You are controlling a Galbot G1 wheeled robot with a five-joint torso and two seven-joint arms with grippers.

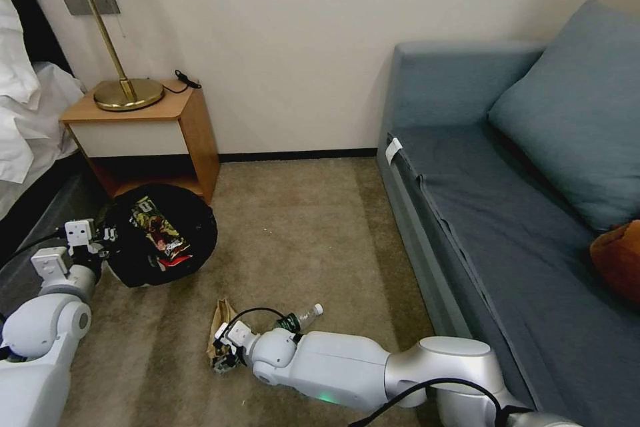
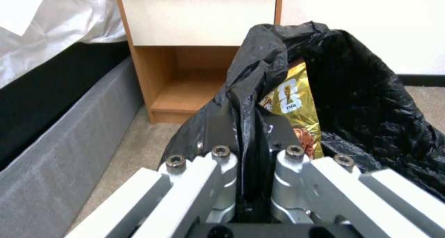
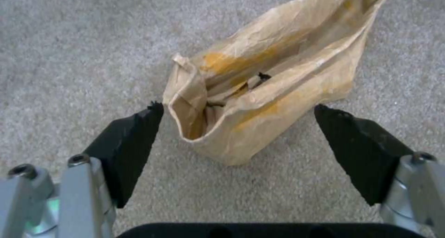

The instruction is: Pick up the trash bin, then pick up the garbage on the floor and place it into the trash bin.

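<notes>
I see that the bag's creased sides keep its opening open. I expect that the tan paper bag point(image 1: 220, 323) will fold in where it is pinched but keep its long shape when I lift it.
The trash bin point(image 1: 163, 240), lined with a glossy black bag point(image 2: 371, 102), hangs tilted in front of the nightstand with its mouth turned toward me. My left gripper point(image 1: 107, 235) point(image 2: 248, 126) is shut on the bag-covered rim. Inside the bin lie a yellow-brown wrapper point(image 1: 148, 215) point(image 2: 293, 107) and a red wrapper point(image 1: 177, 255). On the carpeted floor point(image 1: 300, 233) lies a crumpled tan paper bag point(image 1: 222, 317) point(image 3: 278, 74). My right gripper point(image 1: 221, 355) point(image 3: 239, 108) is low over it and open, one black pad point(image 3: 134, 133) on each side of the bag's near end. A small clear bottle point(image 1: 301, 317) lies just right of the bag.
A wooden nightstand point(image 1: 157, 127) with a brass lamp point(image 1: 123, 90) stands behind the bin. A bed with white linen point(image 1: 27, 120) runs along the left. A blue-grey sofa point(image 1: 507, 227) with a cushion point(image 1: 580, 107) fills the right. Open carpet lies between them.
</notes>
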